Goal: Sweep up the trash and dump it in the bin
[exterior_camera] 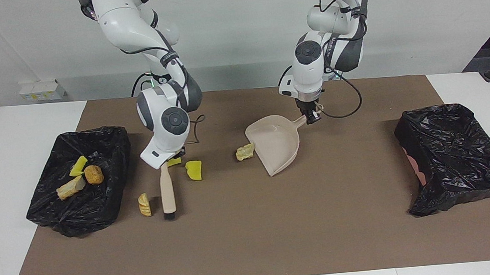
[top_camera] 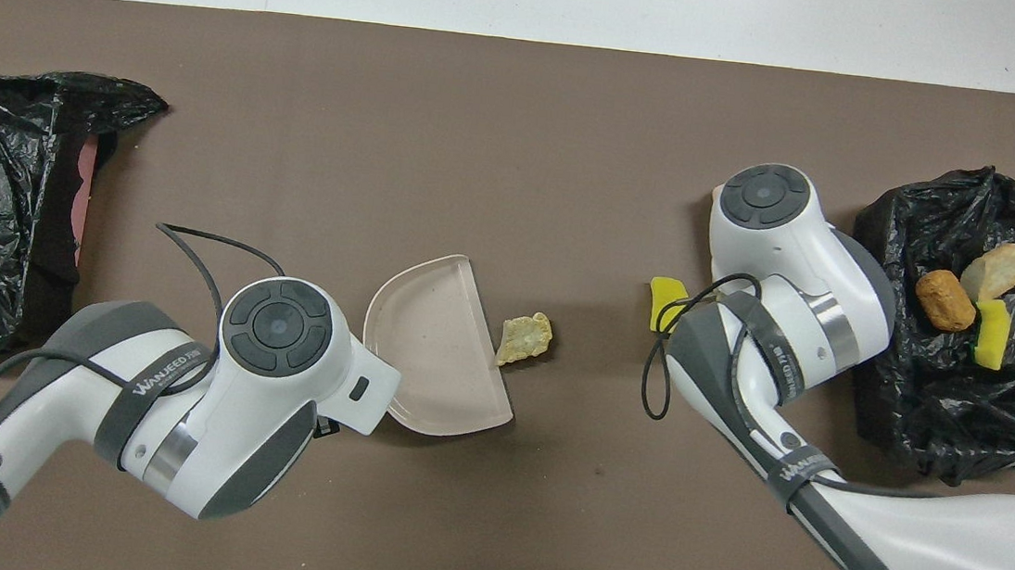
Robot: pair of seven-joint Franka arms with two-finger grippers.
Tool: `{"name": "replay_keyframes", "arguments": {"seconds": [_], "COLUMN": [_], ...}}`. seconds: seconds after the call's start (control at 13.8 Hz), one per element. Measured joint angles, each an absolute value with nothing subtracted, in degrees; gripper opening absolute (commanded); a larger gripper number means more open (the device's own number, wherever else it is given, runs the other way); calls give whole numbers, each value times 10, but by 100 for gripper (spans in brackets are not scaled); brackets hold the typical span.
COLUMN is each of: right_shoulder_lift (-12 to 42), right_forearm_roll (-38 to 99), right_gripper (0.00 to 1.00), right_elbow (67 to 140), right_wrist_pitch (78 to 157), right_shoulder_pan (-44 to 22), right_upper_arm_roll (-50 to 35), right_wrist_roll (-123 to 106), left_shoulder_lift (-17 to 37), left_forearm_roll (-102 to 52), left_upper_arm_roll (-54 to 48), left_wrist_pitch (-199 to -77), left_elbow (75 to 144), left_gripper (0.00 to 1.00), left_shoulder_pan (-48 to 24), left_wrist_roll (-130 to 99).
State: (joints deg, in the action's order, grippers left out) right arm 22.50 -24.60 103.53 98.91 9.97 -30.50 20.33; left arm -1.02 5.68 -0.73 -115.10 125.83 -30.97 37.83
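A tan scrap is on the bin side of the bristles. Next, my right gripper moves the brush behind that scrap and then sweeps the scrap into the dustpan first.
My right gripper is shut on the top of the beige brush, which hangs upright with its bristles on the brown mat. A tan scrap lies just beside the bristles, toward the bin. Two yellow scraps lie by the brush handle, one partly hidden by it. My left gripper is shut on the handle of the beige dustpan, whose lip touches another tan scrap. In the overhead view both grippers are hidden under their wrists.
The black-lined bin at the right arm's end holds three scraps, yellow, brown and tan. A second black-lined bin sits at the left arm's end. The brown mat covers the table's middle.
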Motion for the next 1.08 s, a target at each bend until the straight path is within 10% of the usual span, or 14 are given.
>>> {"name": "replay_keyframes", "arguments": {"seconds": [1.08], "right_shoulder_lift": [225], "right_forearm_roll": [-329], "right_gripper": [0], "right_elbow": [1018], "right_wrist_pitch": [1028], "right_shoulder_pan": [191], "right_upper_arm_roll": [-303], "right_wrist_roll": [38], "left_shoulder_lift": [-11], "left_forearm_roll": [57], "left_upper_arm_roll": [-7], "left_wrist_pitch": [-1159], "left_elbow": [1264], "left_gripper": [0], "left_shoulder_pan": [-310], "left_wrist_roll": [377]}}
